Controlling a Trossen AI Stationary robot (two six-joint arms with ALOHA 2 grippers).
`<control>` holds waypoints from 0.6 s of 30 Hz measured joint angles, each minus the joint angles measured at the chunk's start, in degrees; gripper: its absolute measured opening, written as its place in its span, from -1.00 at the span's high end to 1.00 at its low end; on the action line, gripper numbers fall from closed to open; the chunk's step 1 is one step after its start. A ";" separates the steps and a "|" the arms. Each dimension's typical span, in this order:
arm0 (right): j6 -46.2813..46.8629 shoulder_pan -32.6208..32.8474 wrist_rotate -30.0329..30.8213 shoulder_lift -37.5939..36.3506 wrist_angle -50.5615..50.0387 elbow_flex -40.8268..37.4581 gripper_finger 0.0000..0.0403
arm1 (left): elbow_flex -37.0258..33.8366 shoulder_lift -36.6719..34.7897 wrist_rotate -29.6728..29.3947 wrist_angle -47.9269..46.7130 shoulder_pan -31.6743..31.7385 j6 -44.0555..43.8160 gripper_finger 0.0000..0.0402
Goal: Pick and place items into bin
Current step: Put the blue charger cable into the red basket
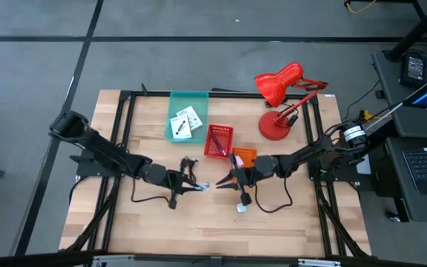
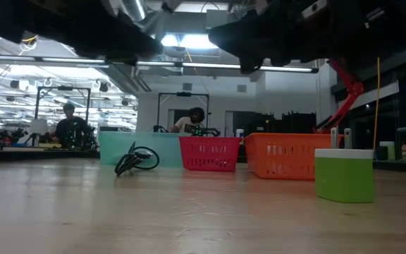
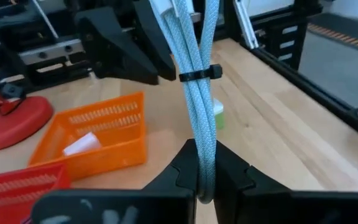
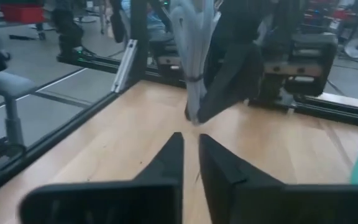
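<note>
My right gripper's fingers are almost closed and still short of the pale blue cable (image 4: 195,102), so next I open them more and then close them around the cable's black tie (image 3: 199,73).
A pale blue braided cable (image 3: 197,93), bundled with a black tie (image 3: 199,73), is lifted over the table's middle, and my left gripper (image 1: 197,185) is shut on it. My right gripper (image 4: 190,149) faces it from the table's right. Its fingers are slightly apart with nothing between them, just short of the bundle (image 4: 193,62). A black cable (image 1: 187,165) lies coiled on the wood beside the baskets. Two white cards (image 1: 185,122) lie in the teal bin (image 1: 189,96). My left gripper pinches the bundle's lower, looped end (image 3: 205,171) between its two fingers, a little below the black tie. The fingers come nearly level from the table's left. The bundle rises from the fingertips and is lifted clear of the table.
A red basket (image 1: 219,141) and an orange basket (image 1: 245,156) stand right of the teal bin. The red desk lamp (image 1: 279,100) stands at the far right. A small green and white block (image 2: 342,175) sits on the wood near my right arm. Bare wood lies toward the near edge.
</note>
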 joint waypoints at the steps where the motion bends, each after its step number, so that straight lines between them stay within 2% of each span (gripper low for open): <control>1: 0.36 0.22 1.01 0.00 -0.03 0.00 0.81 | 0.00 1.17 0.93 1.59 0.52 0.23 0.93; 4: 1.59 0.50 3.61 0.00 -0.06 0.00 0.63 | 0.00 4.70 3.76 5.92 2.20 1.31 0.93; 10: 3.11 0.49 3.97 0.00 -0.06 0.00 0.35 | 0.00 8.96 6.30 12.99 5.98 1.41 0.93; 13: 4.25 0.48 3.95 0.00 0.08 0.00 0.28 | 0.00 10.18 8.56 15.99 7.27 0.93 0.93; 18: 4.34 0.48 3.93 0.00 0.59 0.00 0.25 | 0.05 11.70 8.80 17.79 8.23 0.82 0.93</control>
